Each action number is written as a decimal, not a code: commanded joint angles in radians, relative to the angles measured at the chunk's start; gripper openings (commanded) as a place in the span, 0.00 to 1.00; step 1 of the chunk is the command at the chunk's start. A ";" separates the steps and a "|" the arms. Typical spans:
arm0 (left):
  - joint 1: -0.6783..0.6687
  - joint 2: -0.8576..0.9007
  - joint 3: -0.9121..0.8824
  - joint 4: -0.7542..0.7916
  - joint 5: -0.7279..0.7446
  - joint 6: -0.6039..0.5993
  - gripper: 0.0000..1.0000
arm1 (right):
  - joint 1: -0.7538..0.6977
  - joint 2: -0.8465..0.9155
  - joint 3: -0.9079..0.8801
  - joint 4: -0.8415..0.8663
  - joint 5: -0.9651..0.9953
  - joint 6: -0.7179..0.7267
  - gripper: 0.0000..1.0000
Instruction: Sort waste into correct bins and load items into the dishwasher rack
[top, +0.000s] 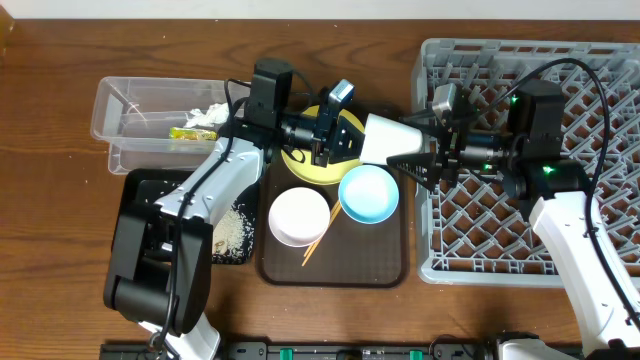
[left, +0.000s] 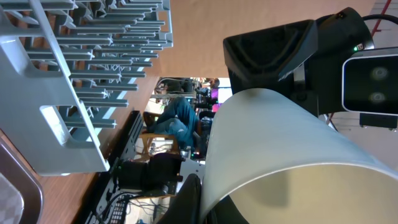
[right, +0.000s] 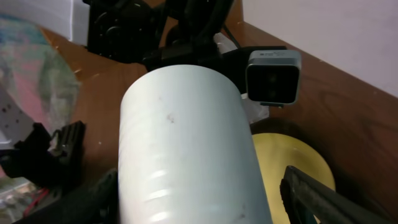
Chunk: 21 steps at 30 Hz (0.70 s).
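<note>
Next, I take the cup's body (top: 391, 140) with my right gripper first, since the dishwasher rack lies on that gripper's side while my left gripper holds the cup's rim (top: 367, 141).
A small pale cup (top: 390, 138) hangs on its side in the air above the round yellow plate (top: 310, 168). My left gripper (top: 345, 135) is shut on the cup's rim (left: 273, 143), with one finger outside (left: 189, 199) and one inside. My right gripper (top: 425, 160) is open, with a finger on each side of the cup's body (right: 193, 137); a gap shows beside the right finger (right: 317, 199). The yellow plate (right: 292, 162) lies beneath. The grey dishwasher rack (top: 590, 80) stands at the right and also shows in the left wrist view (left: 81, 74).
A light blue bowl (top: 368, 193), a white bowl (top: 298, 216) and chopsticks (top: 322, 237) lie on the dark brown serving tray (top: 385, 265). The clear tub (top: 130, 105) holds a white tissue (top: 208, 117) and a yellow-green wrapper (top: 192, 132). Rice grains (top: 235, 228) lie in the black tray (top: 140, 190).
</note>
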 joint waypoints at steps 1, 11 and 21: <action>0.001 -0.009 0.006 0.005 0.028 -0.002 0.06 | 0.009 0.005 0.014 -0.021 -0.042 -0.005 0.80; 0.001 -0.009 0.006 0.005 0.028 -0.008 0.06 | 0.009 0.005 0.014 -0.036 -0.038 -0.005 0.55; 0.013 -0.009 0.006 -0.005 -0.077 0.183 0.57 | 0.006 0.005 0.014 -0.065 0.240 0.094 0.37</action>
